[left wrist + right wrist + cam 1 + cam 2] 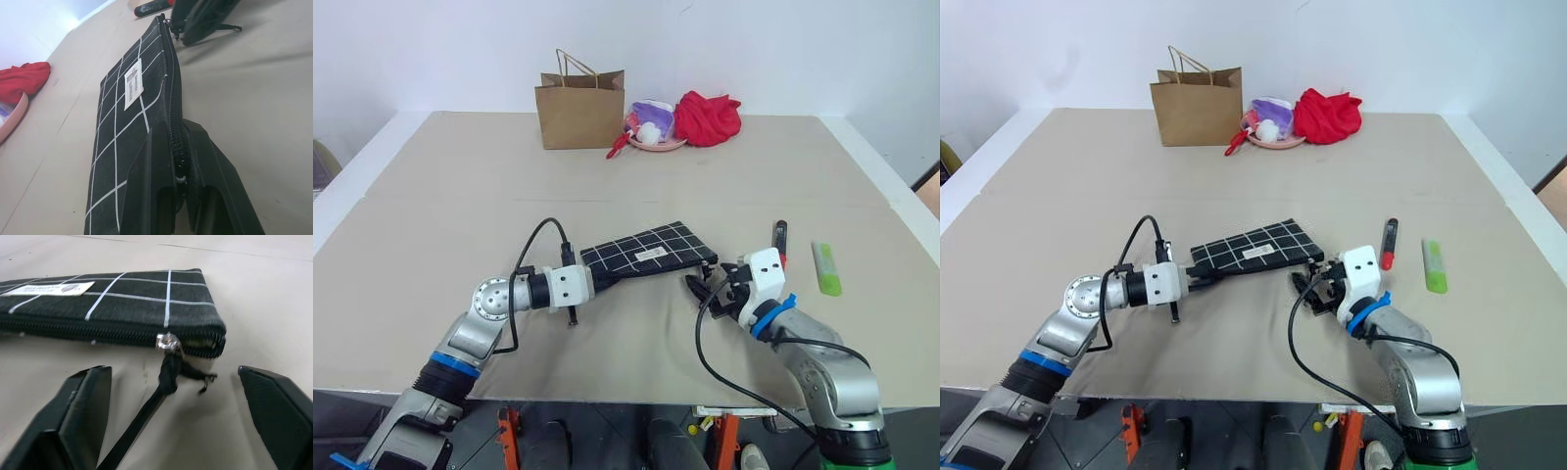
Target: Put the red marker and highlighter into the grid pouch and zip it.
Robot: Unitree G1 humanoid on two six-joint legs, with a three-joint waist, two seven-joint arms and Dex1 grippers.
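Note:
The lime-green highlighter (826, 269) seems about as long as the grid pouch (650, 250) is deep, so the highlighter's near end will stick out a little when the robot pushes it in.
The grid pouch (651, 250) lies flat mid-table, black with white lines and a white label (132, 87). My left gripper (176, 131) is shut on the zipper edge at the pouch's left end. My right gripper (172, 371) stands open at the pouch's right end. The black pull cord (168, 374) hangs from the zipper slider (166, 341) and runs between its fingers (83, 416), untouched. The red marker (780, 239) lies on the table just right of the right gripper. The lime-green highlighter (826, 268) lies further right.
A brown paper bag (579, 110) stands at the back of the table. Beside it are a pink plate (666, 145) with small items and a red cloth (709, 117). The table's right edge (901, 196) runs well away from the highlighter.

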